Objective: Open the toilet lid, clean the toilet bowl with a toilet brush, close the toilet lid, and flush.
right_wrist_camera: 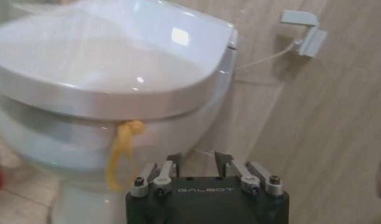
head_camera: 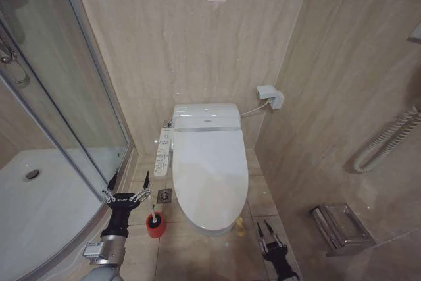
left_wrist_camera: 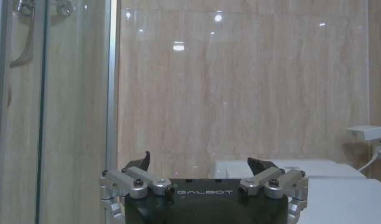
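The toilet lid (head_camera: pixel 210 177) will swing up together with the hidden seat when the robot lifts the yellow strap (head_camera: pixel 240 226), because the strap hangs from under the lid.
The toilet lid (head_camera: pixel 207 169) is down over the toilet bowl (head_camera: pixel 212 228), glossy white, with a yellow strap (right_wrist_camera: pixel 123 142) hanging from its front edge. The toilet brush (head_camera: pixel 154 222) stands in its red holder on the floor at the toilet's left. Just left of the brush and above it, my left gripper (head_camera: pixel 129 179) is held open and empty; it also shows from the wrist (left_wrist_camera: pixel 199 161), facing the wall. My right gripper (head_camera: pixel 263 227) sits low at the toilet's front right, nearly closed and empty (right_wrist_camera: pixel 197 157), close beside the strap and below the lid (right_wrist_camera: pixel 115 60).
A curved glass shower enclosure (head_camera: pixel 72 97) and its white tray (head_camera: pixel 39 208) fill the left side. A button panel (head_camera: pixel 162 153) runs along the toilet's left flank, with a floor drain (head_camera: pixel 164 195) below it. The right wall carries a socket (head_camera: pixel 271 95), a hose (head_camera: pixel 388 143) and a metal holder (head_camera: pixel 342 228).
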`<state>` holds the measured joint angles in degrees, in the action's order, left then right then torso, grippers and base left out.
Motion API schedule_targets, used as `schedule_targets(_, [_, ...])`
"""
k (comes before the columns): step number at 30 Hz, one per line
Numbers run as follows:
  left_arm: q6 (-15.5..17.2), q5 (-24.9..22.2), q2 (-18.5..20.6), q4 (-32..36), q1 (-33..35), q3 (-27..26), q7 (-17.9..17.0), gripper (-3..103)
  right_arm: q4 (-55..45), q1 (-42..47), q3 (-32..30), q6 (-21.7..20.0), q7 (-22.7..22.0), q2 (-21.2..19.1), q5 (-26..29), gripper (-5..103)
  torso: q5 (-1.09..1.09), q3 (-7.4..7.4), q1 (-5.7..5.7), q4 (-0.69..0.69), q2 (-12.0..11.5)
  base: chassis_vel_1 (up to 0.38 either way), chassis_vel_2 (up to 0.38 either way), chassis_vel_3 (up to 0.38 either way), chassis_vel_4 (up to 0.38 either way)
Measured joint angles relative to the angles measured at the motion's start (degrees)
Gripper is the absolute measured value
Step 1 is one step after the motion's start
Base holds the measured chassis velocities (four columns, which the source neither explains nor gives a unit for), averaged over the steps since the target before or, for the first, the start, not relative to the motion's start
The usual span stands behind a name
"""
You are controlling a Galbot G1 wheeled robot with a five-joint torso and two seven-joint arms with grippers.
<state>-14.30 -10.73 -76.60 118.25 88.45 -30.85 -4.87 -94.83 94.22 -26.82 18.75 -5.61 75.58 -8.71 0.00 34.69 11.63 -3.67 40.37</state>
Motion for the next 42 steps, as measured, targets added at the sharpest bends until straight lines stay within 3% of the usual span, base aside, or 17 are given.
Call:
schedule_targets(5, [0.0, 0.0, 0.0, 0.0, 0.0, 0.0, 0.0, 100, 0.24, 0.06, 1.86, 1.97, 2.78, 0.63, 0.19, 33, 0.01, 0.0, 0.0, 0.01, 0.0, 0.0, 0.0, 0.0, 0.0])
schedule_targets(6, [0.0, 0.0, 0.0, 0.0, 0.0, 0.0, 0.0, 100, 0.36, 0.02, 2.6, 2.3, 3.4, 0.82, 0.19, 60, 0.01, 0.0, 0.0, 0.01, 0.0, 0.0, 0.0, 0.0, 0.0])
schedule_targets(12, [0.0, 0.0, 0.0, 0.0, 0.0, 0.0, 0.0, 100, 1.03, -0.3, 4.16, 3.87, 5.95, 1.06, 0.12, 60, 0.0, 0.0, 0.0, 0.0, 0.0, 0.0, 0.0, 0.0, 0.0])
schedule_targets(13, [0.0, 0.0, 0.0, 0.0, 0.0, 0.0, 0.0, 100, 1.46, -0.68, 4.3, 3.87, 5.99, 1.19, 0.09, 87, 0.0, 0.0, 0.0, 0.0, 0.0, 0.0, 0.0, 0.0, 0.0])
schedule_targets(20, [0.0, 0.0, 0.0, 0.0, 0.0, 0.0, 0.0, 100, 4.7, -4.18, 4.25, 3.23, 5.51, 2.68, 0.05, 87, 0.0, 0.0, 0.0, 0.01, 0.0, 0.0, 0.0, 0.0, 0.0])
schedule_targets(21, [0.0, 0.0, 0.0, 0.0, 0.0, 0.0, 0.0, 100, 5.39, -4.95, 4.1, 2.88, 5.29, 2.96, 0.17, 100, 0.0, 0.0, 0.0, 0.01, 0.0, 0.0, 0.0, 0.0, 0.0])
schedule_targets(42, [0.0, 0.0, 0.0, 0.0, 0.0, 0.0, 0.0, 100, 8.42, -8.12, 2.31, 1.35, 3.72, 1.97, 0.67, 100, 0.0, 0.0, 0.0, 0.0, 0.0, 0.0, 0.0, 0.0, 0.0])
